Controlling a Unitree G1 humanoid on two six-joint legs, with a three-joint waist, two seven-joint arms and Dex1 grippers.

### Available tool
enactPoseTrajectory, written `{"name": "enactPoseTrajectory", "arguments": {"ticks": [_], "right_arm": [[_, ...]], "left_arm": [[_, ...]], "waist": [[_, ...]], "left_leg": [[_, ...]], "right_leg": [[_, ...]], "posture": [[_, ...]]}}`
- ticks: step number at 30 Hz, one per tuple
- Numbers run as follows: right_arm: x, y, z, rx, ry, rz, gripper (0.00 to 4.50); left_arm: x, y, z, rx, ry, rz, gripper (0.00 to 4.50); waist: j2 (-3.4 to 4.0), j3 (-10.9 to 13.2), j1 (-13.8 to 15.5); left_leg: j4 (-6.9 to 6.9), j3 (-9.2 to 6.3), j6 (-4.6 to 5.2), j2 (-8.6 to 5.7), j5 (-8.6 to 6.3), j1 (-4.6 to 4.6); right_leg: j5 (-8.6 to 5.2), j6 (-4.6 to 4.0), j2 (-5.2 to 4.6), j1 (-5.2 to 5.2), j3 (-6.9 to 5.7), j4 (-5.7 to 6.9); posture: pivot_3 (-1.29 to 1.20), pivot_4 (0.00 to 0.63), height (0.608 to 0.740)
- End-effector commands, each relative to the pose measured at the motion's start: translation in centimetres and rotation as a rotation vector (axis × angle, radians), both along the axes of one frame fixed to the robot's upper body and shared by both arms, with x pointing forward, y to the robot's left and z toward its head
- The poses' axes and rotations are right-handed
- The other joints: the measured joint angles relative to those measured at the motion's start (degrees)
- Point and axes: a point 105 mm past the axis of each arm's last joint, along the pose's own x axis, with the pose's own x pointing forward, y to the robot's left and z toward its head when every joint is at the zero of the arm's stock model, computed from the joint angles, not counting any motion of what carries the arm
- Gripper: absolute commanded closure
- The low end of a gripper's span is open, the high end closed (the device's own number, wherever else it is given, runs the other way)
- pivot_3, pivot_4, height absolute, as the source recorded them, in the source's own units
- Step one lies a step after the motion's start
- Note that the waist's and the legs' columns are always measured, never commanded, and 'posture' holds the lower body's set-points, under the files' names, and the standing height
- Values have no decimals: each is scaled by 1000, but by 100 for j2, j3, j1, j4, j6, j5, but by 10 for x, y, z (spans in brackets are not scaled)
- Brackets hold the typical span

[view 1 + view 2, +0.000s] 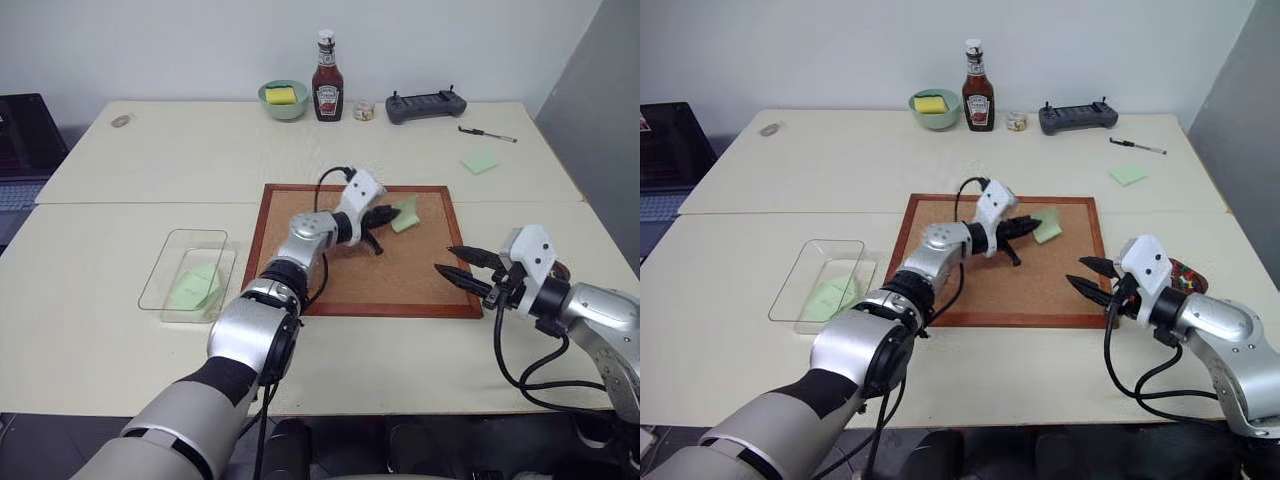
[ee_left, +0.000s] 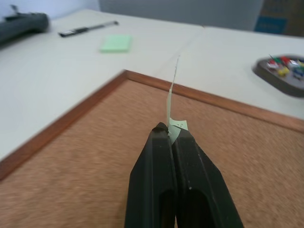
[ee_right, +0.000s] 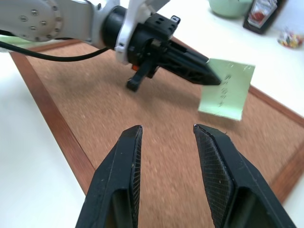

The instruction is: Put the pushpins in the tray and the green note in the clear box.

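Note:
My left gripper should go on carrying the green note (image 1: 406, 214), now hanging free of pushpins and corkboard, toward the open clear box (image 1: 190, 275) before it lets it go over the box.
My left gripper (image 1: 392, 212) is shut on the edge of the green note (image 1: 406, 214), holding it just above the far part of the corkboard (image 1: 400, 285). In the left wrist view the note (image 2: 171, 95) stands edge-on between the closed fingers (image 2: 156, 156). My right gripper (image 1: 447, 260) hovers open and empty over the corkboard's near right corner. In its wrist view the left gripper (image 3: 211, 78) and the note (image 3: 227, 88) lie ahead. The tray (image 2: 266, 73) lies right of the board with several pushpins (image 2: 284, 71) in it. The clear box (image 1: 185, 235) sits left of the board and holds a green paper (image 1: 195, 287).
Another green note (image 1: 480, 162) and a pen (image 1: 488, 134) lie at the far right of the table. Along the back stand a green bowl (image 1: 283, 98), a ketchup bottle (image 1: 327, 90), a small jar (image 1: 363, 111) and a controller (image 1: 425, 105). A laptop (image 1: 20, 140) sits far left.

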Motion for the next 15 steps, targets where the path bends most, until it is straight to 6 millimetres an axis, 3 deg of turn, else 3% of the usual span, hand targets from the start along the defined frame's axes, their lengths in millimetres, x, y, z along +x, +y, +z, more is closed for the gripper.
{"name": "enactPoseTrajectory", "arguments": {"ticks": [1, 4, 7, 15], "right_arm": [[-2, 15, 13, 18, -52, 72, 2676], [0, 30, 14, 59, -30, 121, 2676], [2, 48, 19, 97, -36, 193, 2676], [2, 81, 21, 119, -38, 420, 2676]], "left_arm": [[4, 17, 42, -58, -131, 23, 4461], [-4, 48, 63, -35, -232, 73, 4461], [-26, 81, 79, -2, -281, 174, 4461], [-94, 168, 78, 154, -217, 567, 4461]], "waist": [[0, 0, 2], [0, 0, -57], [2, -1, -139], [2, -1, -120]], "left_leg": [[1, 0, 0, 0, 0, 0], [1, 1, -1, 2, 0, 1], [-2, -5, -2, 6, 1, 2], [4, -14, -1, 6, 1, -2]], "right_leg": [[0, 0, 0, 0, 1, 0], [0, 0, 0, -2, 3, 2], [0, -2, 3, -6, 2, 11], [0, -3, 3, -8, 4, 11]], "posture": [[0, 150, 740], [0, 150, 740], [0, 150, 740], [0, 150, 740]]}}
